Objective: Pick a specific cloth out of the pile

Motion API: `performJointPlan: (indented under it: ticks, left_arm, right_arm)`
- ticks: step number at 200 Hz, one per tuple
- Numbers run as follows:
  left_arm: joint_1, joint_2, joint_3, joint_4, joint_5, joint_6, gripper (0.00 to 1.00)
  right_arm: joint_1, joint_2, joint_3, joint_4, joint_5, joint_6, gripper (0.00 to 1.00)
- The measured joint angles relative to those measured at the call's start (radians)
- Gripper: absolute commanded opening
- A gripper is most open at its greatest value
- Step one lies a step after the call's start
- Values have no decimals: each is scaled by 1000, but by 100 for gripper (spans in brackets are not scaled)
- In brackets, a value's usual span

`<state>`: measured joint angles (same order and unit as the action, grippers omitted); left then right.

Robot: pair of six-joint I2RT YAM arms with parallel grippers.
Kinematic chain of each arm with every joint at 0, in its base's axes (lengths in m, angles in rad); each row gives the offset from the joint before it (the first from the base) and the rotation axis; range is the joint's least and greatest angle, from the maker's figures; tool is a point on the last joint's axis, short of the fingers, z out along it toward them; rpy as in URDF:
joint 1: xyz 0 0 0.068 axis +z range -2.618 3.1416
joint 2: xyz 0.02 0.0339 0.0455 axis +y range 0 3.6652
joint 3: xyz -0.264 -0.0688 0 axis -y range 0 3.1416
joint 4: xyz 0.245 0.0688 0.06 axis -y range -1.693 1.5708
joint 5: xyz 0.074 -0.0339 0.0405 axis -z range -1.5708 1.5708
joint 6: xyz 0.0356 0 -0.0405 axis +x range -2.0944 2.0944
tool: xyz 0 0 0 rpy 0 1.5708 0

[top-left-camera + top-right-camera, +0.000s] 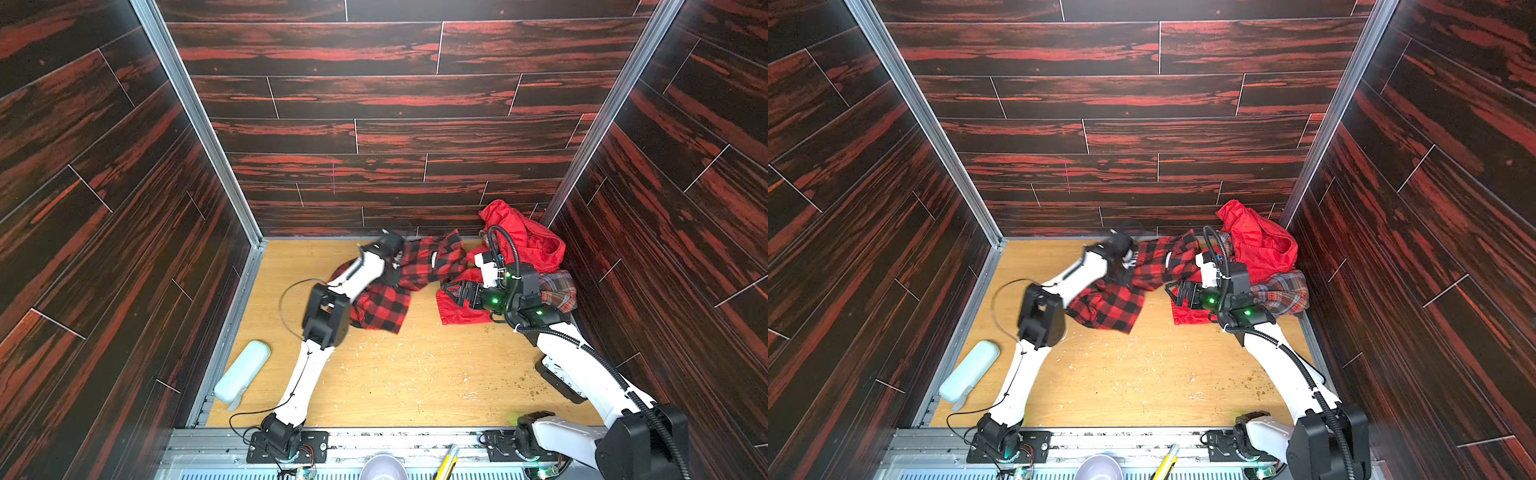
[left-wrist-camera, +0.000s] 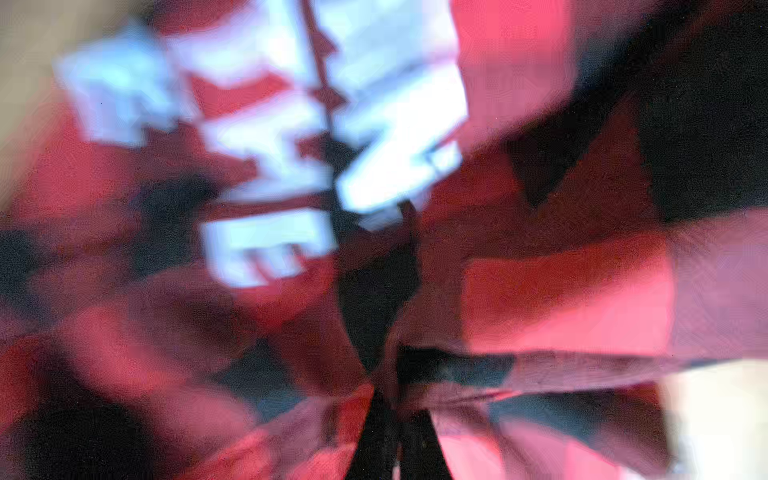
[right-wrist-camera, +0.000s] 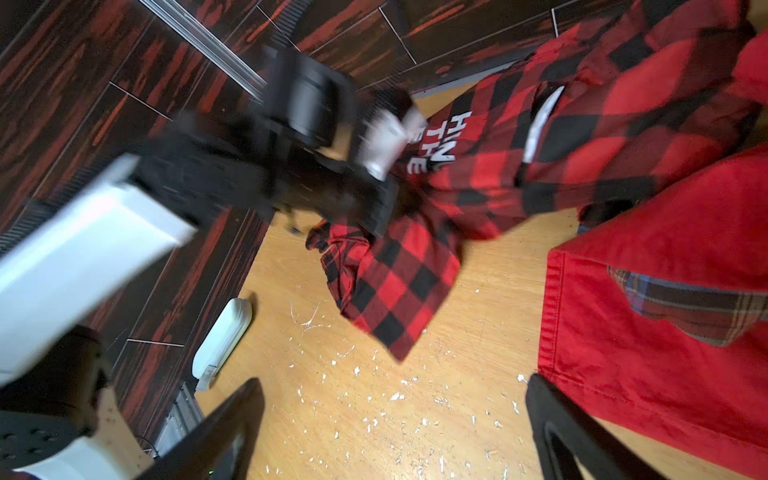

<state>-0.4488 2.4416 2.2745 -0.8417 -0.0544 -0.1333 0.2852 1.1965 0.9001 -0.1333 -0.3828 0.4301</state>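
Observation:
The robot's left gripper should pull the check cloth back to the open floor on the case's side (image 1: 294,276), because the check cloth's far end (image 1: 457,254) lies against the pile's red garment.
The red-and-black check cloth (image 1: 386,309) (image 1: 1113,309) stretches from the wooden floor's middle toward the pile, with a white label (image 3: 542,120) and white lettering (image 3: 440,141). My left gripper (image 1: 398,261) (image 1: 1128,261) (image 2: 390,399) is shut on a bunched fold of the cloth (image 2: 561,299), and its view is motion-blurred. The pile sits in the far right corner: a plain red garment (image 1: 523,239) (image 3: 665,249) over a muted plaid shirt (image 1: 561,291) (image 3: 685,307). My right gripper (image 1: 446,293) (image 1: 1173,291) (image 3: 390,399) is open and empty at the red garment's near edge.
A pale blue-green case (image 1: 243,370) (image 3: 222,336) lies by the left wall. White crumbs (image 3: 374,415) are scattered over the floor. Dark wood-pattern walls (image 1: 124,249) close in on three sides. A bowl (image 1: 382,467) and a yellow tool (image 1: 446,461) sit at the front rail.

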Motion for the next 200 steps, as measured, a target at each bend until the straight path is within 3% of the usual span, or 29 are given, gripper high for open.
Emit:
performJointPlan:
  ticks: [40,91,134,200]
  left_arm:
    - [119,-221,222,116,8,-52,0]
    - [177,-607,258,308,-148,-38,0]
    - [176,-756,12,388,-183,3,0]
    - [175,-717,-544,413,-68,-75,0]
  right_arm:
    - [0,1,-5,71,0,26,99]
    - [0,13,-6,115,-10,44,99]
    - [0,37,-6,122,-27,44,99]
    - [0,45,-6,130,-48,44,99]
